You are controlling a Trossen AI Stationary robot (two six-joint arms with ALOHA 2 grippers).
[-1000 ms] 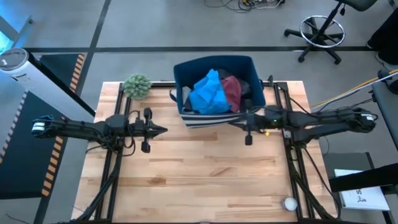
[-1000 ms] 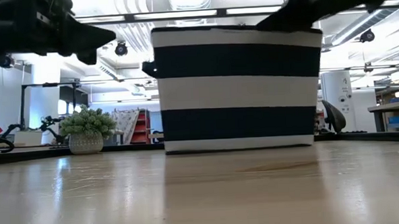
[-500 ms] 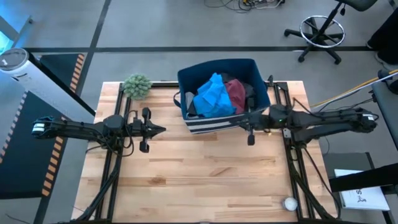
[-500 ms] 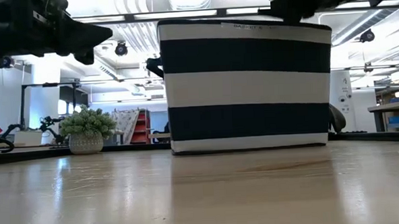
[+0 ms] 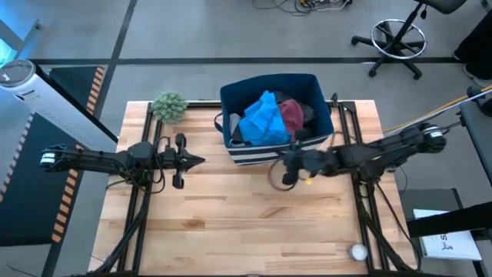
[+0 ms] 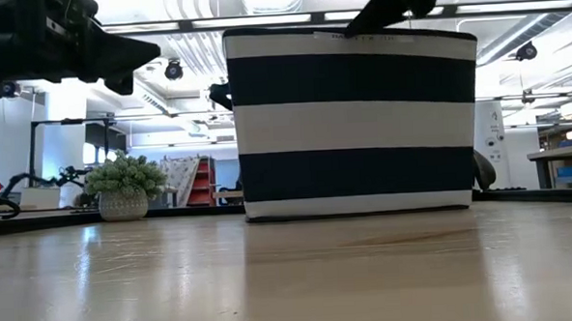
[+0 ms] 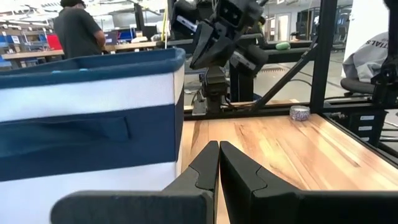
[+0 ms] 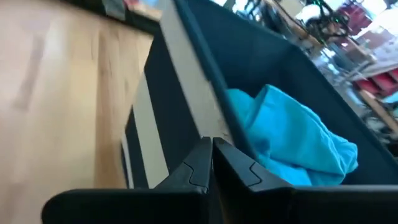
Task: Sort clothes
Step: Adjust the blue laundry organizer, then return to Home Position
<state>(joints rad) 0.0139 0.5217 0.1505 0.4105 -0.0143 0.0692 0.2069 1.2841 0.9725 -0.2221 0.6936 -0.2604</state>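
Note:
The navy white-striped bin stands crooked at the closed fingers of my right gripper. Next, I push its near side back until the bin is straight, then move away.
The navy white-striped bin stands on the table's far middle and also shows in the low view. In it lie a turquoise-blue garment, a maroon one and a dark grey one. My right gripper is shut just in front of the bin's near wall. In its wrist view it is at the near rim, with the turquoise garment beyond. My left gripper is shut and empty, left of the bin. The white garment and the socks are out of view. My right gripper's shut fingertips stand at the top of the bin's near wall, slanting down from the table's right and near side. I cannot tell whether they touch the wall.
A green fuzzy ball plant stands at the table's far left corner. Bare wood lies in front of the bin. A small round thing lies at the near right corner. A person stands in the room beyond.
The bin has slid a little toward the table's right edge, with my right gripper at its near rim, and then stood still. My right gripper has since swung toward the table's left and near edge along the bin's near wall, still shut.

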